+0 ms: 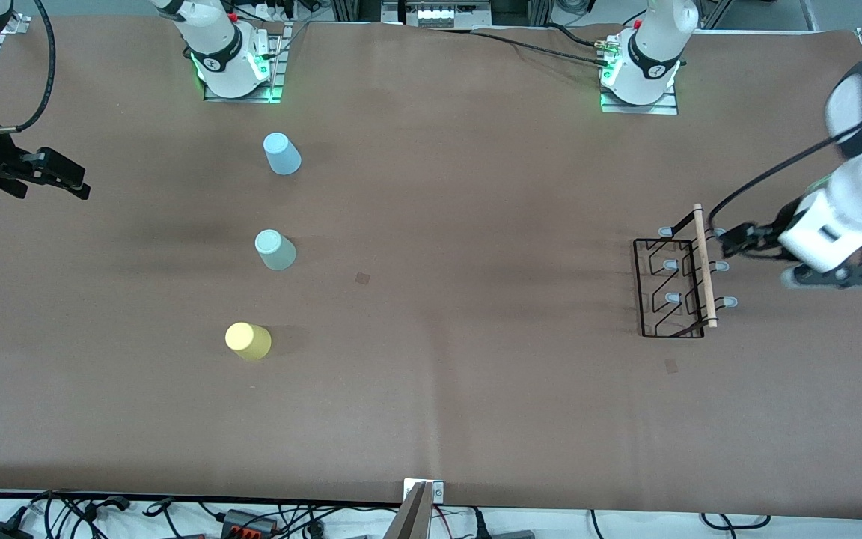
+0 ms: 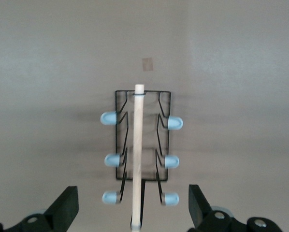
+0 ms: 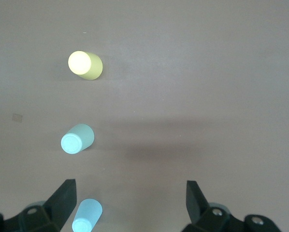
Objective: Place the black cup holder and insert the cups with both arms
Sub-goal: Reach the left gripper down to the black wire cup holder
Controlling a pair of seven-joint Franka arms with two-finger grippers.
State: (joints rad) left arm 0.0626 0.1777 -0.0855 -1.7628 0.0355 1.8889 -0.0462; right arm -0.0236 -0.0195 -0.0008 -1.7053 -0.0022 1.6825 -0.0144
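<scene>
The wooden rod point(image 1: 711, 319) is joined to black wire at both ends, so the whole black cup holder point(image 1: 670, 287) will come with it when I carry it by the rod.
The black cup holder point(image 1: 648, 288) point(image 2: 120, 99) stands toward the left arm's end of the table, its wooden rod point(image 1: 704, 266) point(image 2: 137, 154) on top. My left gripper point(image 1: 730, 238) point(image 2: 132, 205) hovers open above the rod's end that lies farther from the front camera, with that end well below its fingers and untouched. Three cups stand upside down toward the right arm's end: light blue point(image 1: 281, 153) point(image 3: 86, 216), pale green point(image 1: 275, 249) point(image 3: 77, 139) and yellow point(image 1: 248, 340) point(image 3: 85, 65). My right gripper point(image 1: 72, 180) point(image 3: 130, 200) hangs open and empty over the table's edge.
A brown cover point(image 1: 438, 389) spans the table. Two small square marks lie on it, one mid-table point(image 1: 362, 278) point(image 3: 17, 117) and one just in front of the holder point(image 1: 671, 365) point(image 2: 147, 64). Cables run along the table's front edge point(image 1: 251, 516).
</scene>
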